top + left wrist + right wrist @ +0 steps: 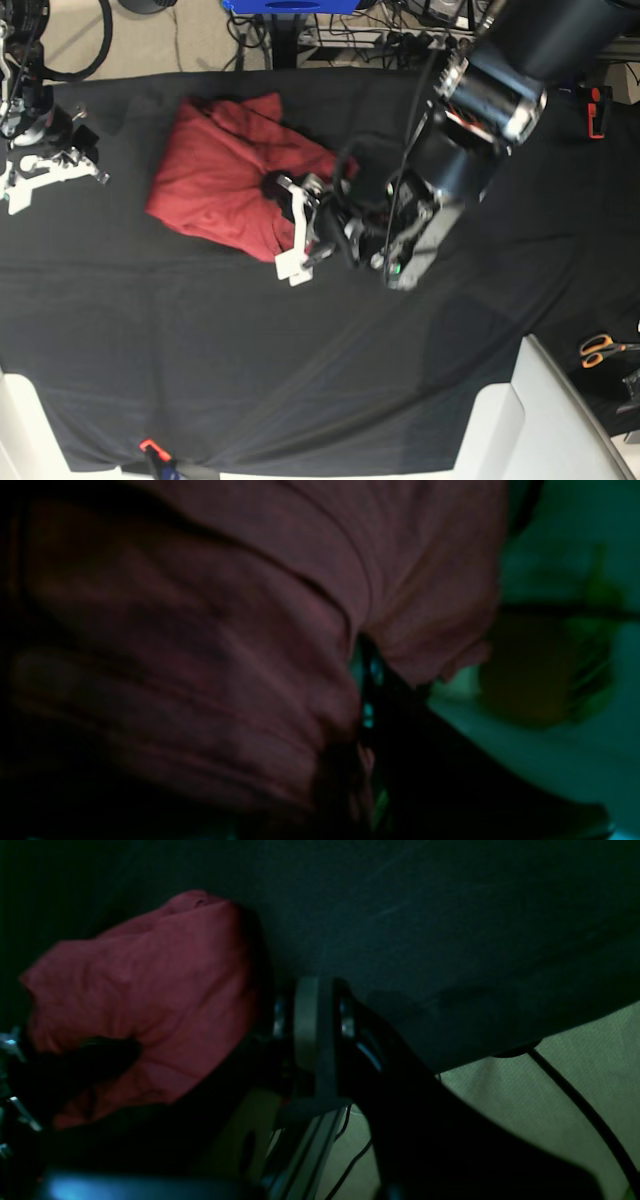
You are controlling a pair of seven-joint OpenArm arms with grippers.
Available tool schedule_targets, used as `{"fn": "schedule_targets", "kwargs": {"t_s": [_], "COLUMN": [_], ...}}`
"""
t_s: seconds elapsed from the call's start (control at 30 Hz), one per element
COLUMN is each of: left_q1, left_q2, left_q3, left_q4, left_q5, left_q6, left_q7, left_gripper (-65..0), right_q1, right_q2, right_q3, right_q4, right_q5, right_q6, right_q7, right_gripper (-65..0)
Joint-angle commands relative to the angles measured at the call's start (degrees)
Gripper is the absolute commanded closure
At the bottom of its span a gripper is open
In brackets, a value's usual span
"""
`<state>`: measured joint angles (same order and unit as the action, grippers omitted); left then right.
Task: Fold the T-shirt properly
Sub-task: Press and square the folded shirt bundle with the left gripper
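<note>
The T-shirt lies at a slant, with its end [285, 225] bunched at the robot's left gripper, so the left gripper should keep its hold, turn the T-shirt straight and only then open.
The rust-red T-shirt [225, 175] lies bunched on the black table cloth [300, 360], up and left of the middle in the base view. My left gripper [278, 190] sits at the shirt's right edge, shut on its fabric. In the left wrist view the T-shirt [210, 645] fills the picture, and its folds run into my left gripper [362, 680]. My right gripper [50, 170] stays at the table's left edge, apart from the shirt and shut on nothing. In the right wrist view the T-shirt [145, 990] shows at the left, beyond a dark finger [425, 1120].
Orange-handled scissors [600, 348] lie at the right edge of the table. White panels [540, 420] stand at the lower right. An orange clamp [150, 447] grips the cloth's front edge. Behind the table there are cables and a blue box [290, 5].
</note>
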<state>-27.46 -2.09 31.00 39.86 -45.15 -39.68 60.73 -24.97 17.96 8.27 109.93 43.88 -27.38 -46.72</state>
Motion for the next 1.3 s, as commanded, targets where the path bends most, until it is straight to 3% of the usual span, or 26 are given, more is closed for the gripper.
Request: {"fn": "schedule_targets", "kwargs": {"t_s": [0.0,0.17,0.37,0.43,0.57,0.8,0.97,1.27], "left_q1": [-3.00,-8.71,-16.89,-18.82,-19.61,-15.66,-14.51,-14.60], "left_q2": [0.02,-0.15,-0.07,0.02,1.78,7.14,9.87,10.22], "left_q3": [2.97,21.61,36.29,39.11,39.90,39.81,40.25,40.25], "left_q4": [0.89,0.80,0.80,0.89,0.89,0.98,2.91,7.04], "left_q5": [-0.79,-0.79,-0.26,2.73,12.49,28.84,34.29,39.65], "left_q6": [-0.32,-0.32,-0.32,-0.32,-0.32,-0.32,-0.32,-0.32], "left_q7": [-0.11,-0.55,-3.81,-5.13,-8.82,-14.18,-15.76,-15.67], "left_gripper": [0.0,0.0,0.0,0.0,0.0,0.0,0.0,0.0], "right_q1": [0.22,0.31,0.31,0.31,0.22,0.14,0.05,0.05], "right_q2": [0.20,-2.35,-4.37,-4.81,-7.36,-7.63,-7.63,-7.71], "right_q3": [0.47,0.56,0.56,2.32,7.51,8.47,8.47,8.47], "right_q4": [1.06,1.06,1.06,1.06,1.06,0.97,0.88,0.88], "right_q5": [0.12,-0.05,-0.32,-0.32,-0.32,-0.32,-0.32,-0.32], "right_q6": [0.34,0.34,0.25,0.17,0.17,0.08,0.08,0.08], "right_q7": [0.70,0.70,0.70,0.70,0.26,0.26,0.26,0.26], "right_gripper": [-5.0,-5.0,-5.0,-5.0,-5.0,-5.0,-5.0,-5.0]}}
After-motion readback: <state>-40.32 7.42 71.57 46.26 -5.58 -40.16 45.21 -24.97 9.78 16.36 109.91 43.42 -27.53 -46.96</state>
